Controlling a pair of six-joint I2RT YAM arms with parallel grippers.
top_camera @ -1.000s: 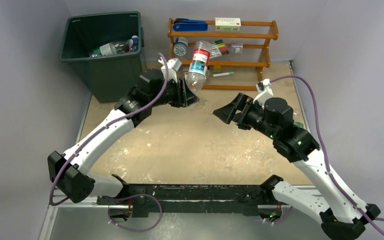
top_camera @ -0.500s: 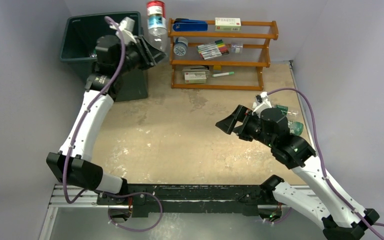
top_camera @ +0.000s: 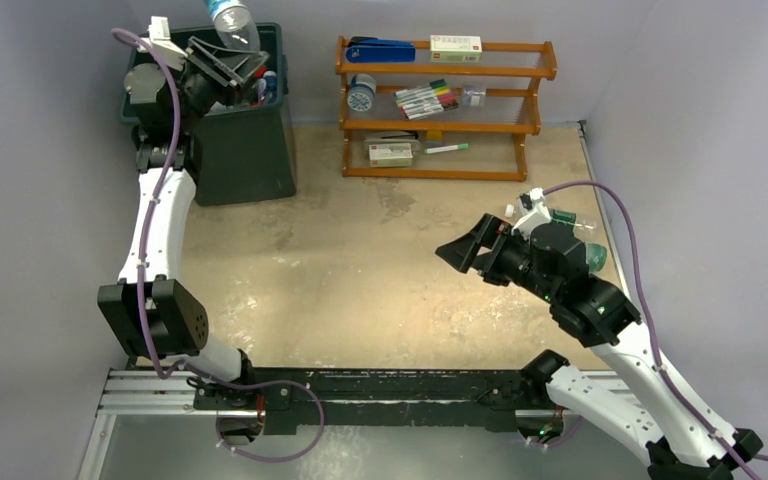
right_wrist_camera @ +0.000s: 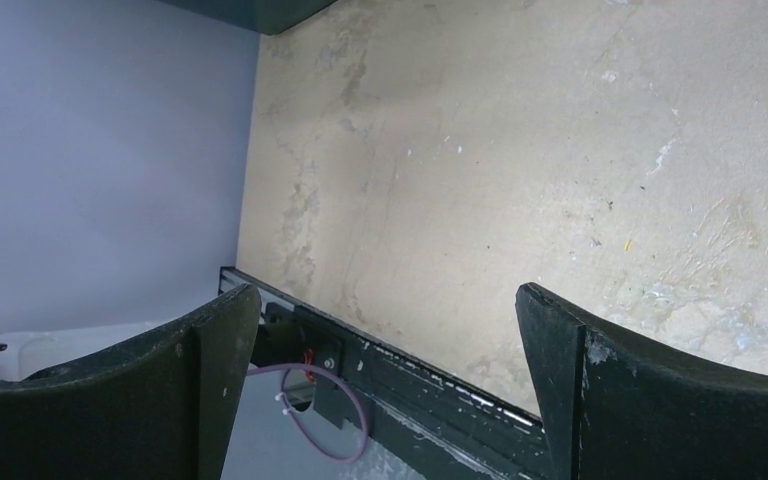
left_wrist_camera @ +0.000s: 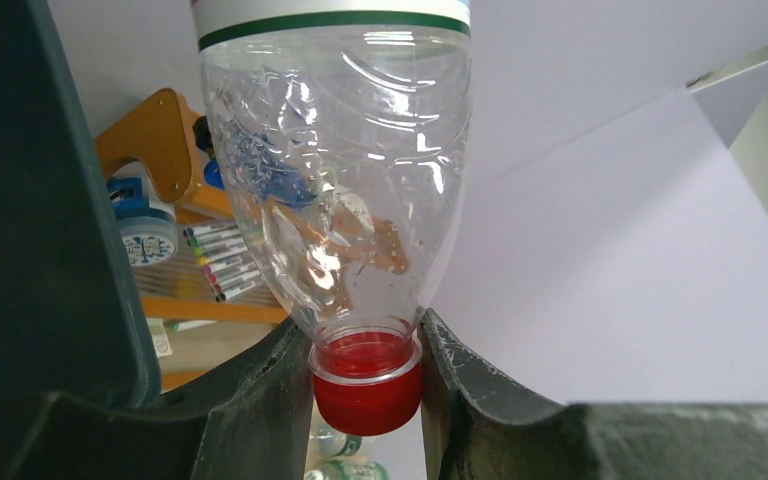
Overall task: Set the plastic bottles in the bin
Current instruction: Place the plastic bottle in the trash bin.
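The bottle's red cap [top_camera: 260, 71] is over the bin already. My left gripper keeps going inward over the bin's open top [top_camera: 192, 37] until the bottle is past the bin's rim, and then lets go.
My left gripper [top_camera: 228, 62] is shut on the red cap [left_wrist_camera: 365, 392] of a clear plastic bottle [top_camera: 230, 17], held cap-down with its body [left_wrist_camera: 340, 200] pointing up, above the open top of the dark green-grey bin [top_camera: 245, 150]. The bin's wall [left_wrist_camera: 40, 220] fills the left of the left wrist view, and other bottles [left_wrist_camera: 340, 447] show below the cap, outside it on the table. My right gripper [top_camera: 462, 250] is open and empty over the bare table [right_wrist_camera: 480, 150]. Two more bottles with green parts [top_camera: 572, 217] [top_camera: 594, 256] lie on the table behind my right arm.
The orange wooden rack [top_camera: 440, 100] with marker pens, small boxes and a round tub with a lid stands at the back, right of the bin; it also shows in the left wrist view [left_wrist_camera: 160, 140]. Walls close in the table on the left, back and right.
My left arm has swung left and up from in front of the rack to over the bin, carrying the bottle. My right arm has drawn back slightly, uncovering bottles at the right.
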